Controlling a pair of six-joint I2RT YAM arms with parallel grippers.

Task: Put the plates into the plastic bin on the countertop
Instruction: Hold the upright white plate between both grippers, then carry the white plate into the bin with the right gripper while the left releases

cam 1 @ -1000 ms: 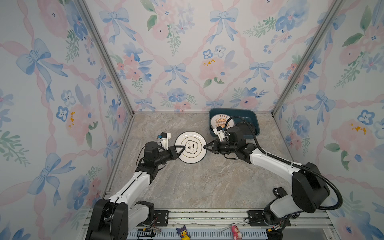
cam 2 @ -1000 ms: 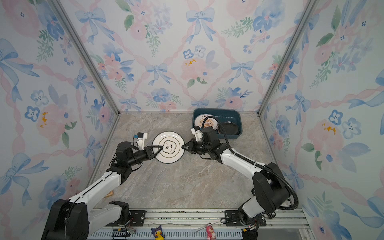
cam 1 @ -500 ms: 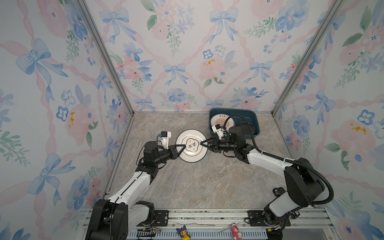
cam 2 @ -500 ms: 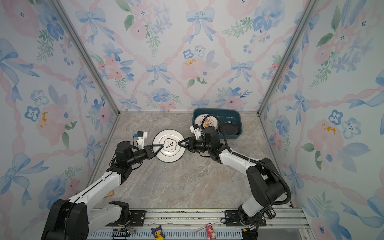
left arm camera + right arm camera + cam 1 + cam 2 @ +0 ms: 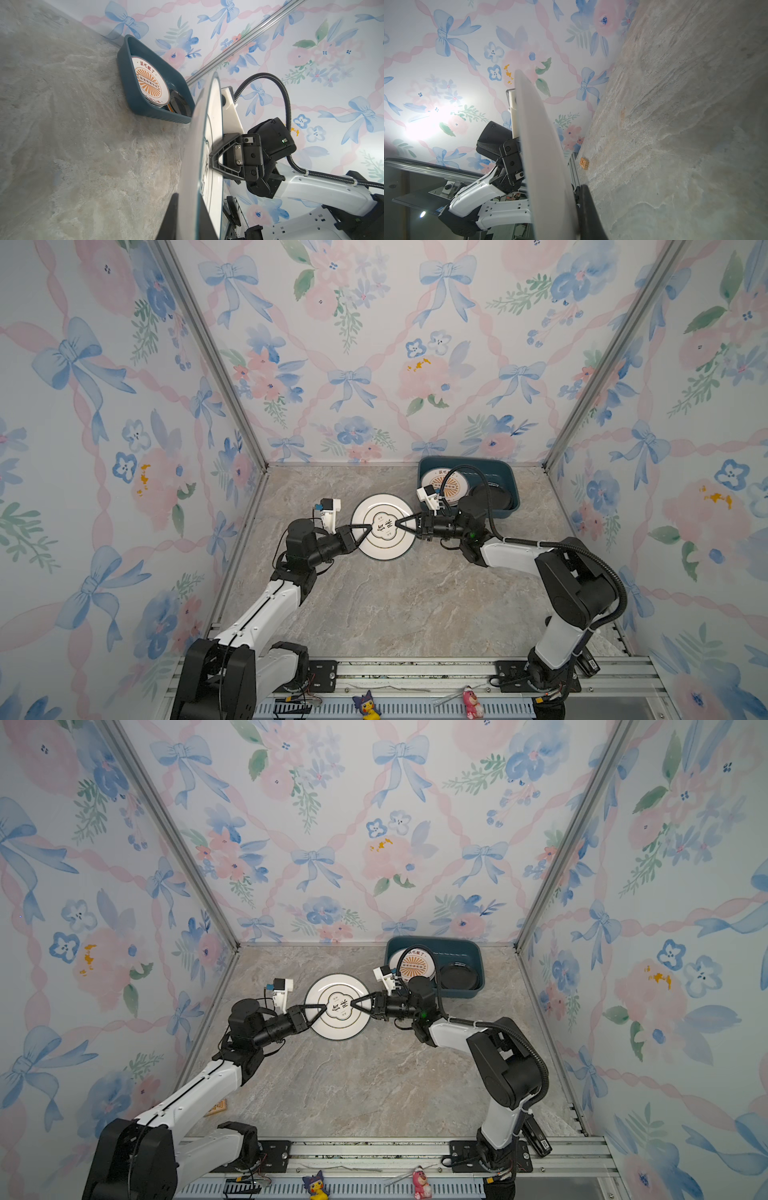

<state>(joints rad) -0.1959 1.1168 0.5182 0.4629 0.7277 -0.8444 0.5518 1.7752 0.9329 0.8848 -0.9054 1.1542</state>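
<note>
The robot's two grippers hold the white plate (image 5: 383, 512) and the bin (image 5: 444, 480) is close to the right gripper, so the left gripper should open and the right gripper should carry the plate into the bin.
A white plate with a cloud emblem (image 5: 382, 548) (image 5: 337, 1028) hangs tilted over the countertop (image 5: 395, 605), its face toward the front, held from both sides. My left gripper (image 5: 369, 526) (image 5: 323, 1006) is shut on its left rim, a finger on each face in the left wrist view (image 5: 189, 218). My right gripper (image 5: 397, 523) (image 5: 353, 1003) is shut on the right rim (image 5: 571, 212); its upper finger is hidden behind the plate (image 5: 542, 145). The teal plastic bin (image 5: 509, 472) (image 5: 473, 950) stands at the back right. It holds an orange sunburst plate (image 5: 413, 966) and a black plate (image 5: 457, 975).
Floral walls close in the left, back and right. A small orange tag (image 5: 218, 1106) lies on the countertop near the left front corner. Two little toys (image 5: 368, 705) (image 5: 471, 701) sit on the front rail. The right arm's cable arches over the bin.
My right gripper has reached left from beside the plate, over its right rim, and shut on it. The left gripper has kept its hold, and the plate has barely moved.
</note>
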